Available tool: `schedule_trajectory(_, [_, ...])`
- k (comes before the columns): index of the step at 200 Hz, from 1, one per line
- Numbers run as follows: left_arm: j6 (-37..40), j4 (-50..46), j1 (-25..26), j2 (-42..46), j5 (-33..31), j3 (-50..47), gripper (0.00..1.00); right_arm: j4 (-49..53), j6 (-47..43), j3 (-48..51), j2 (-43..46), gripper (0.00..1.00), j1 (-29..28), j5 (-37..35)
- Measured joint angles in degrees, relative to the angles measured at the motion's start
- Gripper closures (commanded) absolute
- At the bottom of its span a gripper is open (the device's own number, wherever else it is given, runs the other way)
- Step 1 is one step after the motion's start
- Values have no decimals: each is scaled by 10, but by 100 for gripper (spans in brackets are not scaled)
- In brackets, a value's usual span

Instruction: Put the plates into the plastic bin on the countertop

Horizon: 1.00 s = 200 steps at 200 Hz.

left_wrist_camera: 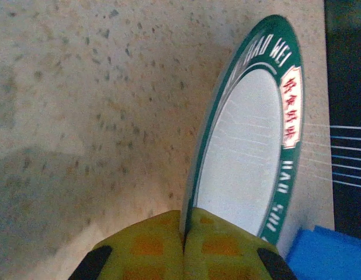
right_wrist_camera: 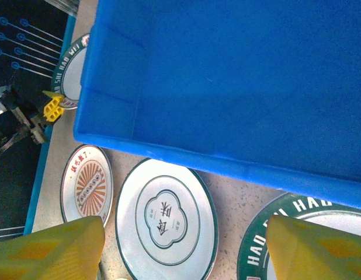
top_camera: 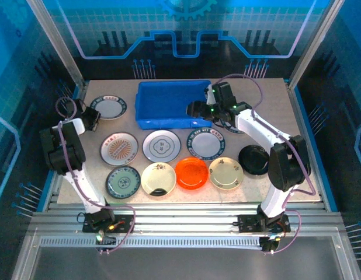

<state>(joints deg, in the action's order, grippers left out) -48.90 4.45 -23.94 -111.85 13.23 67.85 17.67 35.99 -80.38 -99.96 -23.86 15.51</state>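
Observation:
I should take the plate's opposite rim with my right gripper above the bin, because my left gripper has the green-rimmed plate by the edge away from the blue bin.
My left gripper is shut on the near rim of a white plate with a green lettered rim. That plate lies at the back left of the countertop, left of the blue plastic bin, with my left gripper at its left edge. My right gripper hangs open at the bin's front right corner. Between its fingers I see the bin's front wall, a grey-white plate and another green-rimmed plate. The bin looks empty.
Two rows of plates lie in front of the bin: sunburst, grey-white, green-rimmed, then teal, cream, orange, cream. A black dish sits under my right arm. Aluminium rails run along the front.

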Motion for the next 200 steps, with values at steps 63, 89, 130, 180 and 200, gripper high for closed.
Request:
schedule_trajectory(63, [43,-37,73,226,-47,-43,100,11,-25,0,64,25,-11,7])
schedule_trajectory(89, [57,-72,74,280,-47,-39,100,14,-35,5,100,22,-11,6])
schedule_trajectory(130, [58,-132,120,287,30,39,100,5,-41,20,141,9,-2,21])
schedule_trajectory(180, [23,-116,242,277,129,62,100,-64,3,53,142,4,39,73])
schedule_trajectory(200, [8,-111,277,267,145,60,100,-109,34,74,142,5,53,95])
